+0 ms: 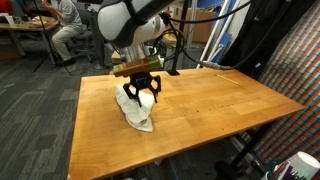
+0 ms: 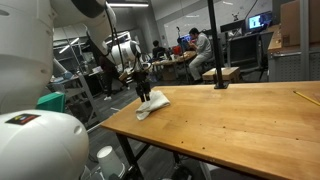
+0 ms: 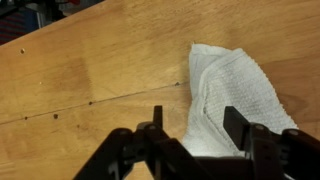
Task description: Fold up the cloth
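My open gripper is slanted over the crumpled middle of the cloth (image 1: 140,104). I should lift it clear, turn it square and come down at the cloth's narrow end (image 1: 146,126).
The white cloth (image 1: 135,113) lies crumpled and partly folded near one corner of the wooden table (image 1: 210,100). In both exterior views my gripper (image 1: 146,93) hangs right over it, fingertips down at the cloth's top. From the other side the cloth (image 2: 153,103) is a small heap under the gripper (image 2: 144,92). In the wrist view the gripper (image 3: 195,125) is open, its jaws standing well apart. The cloth (image 3: 235,85) lies below and between the jaws, more toward the right finger (image 3: 236,122). Nothing is pinched.
The table edge (image 1: 100,140) runs close to the cloth. A thin yellow stick (image 2: 304,96) lies far across the tabletop (image 2: 240,125). A black pole stand (image 2: 218,82) rises behind the table. People sit at desks (image 2: 200,50) in the background.
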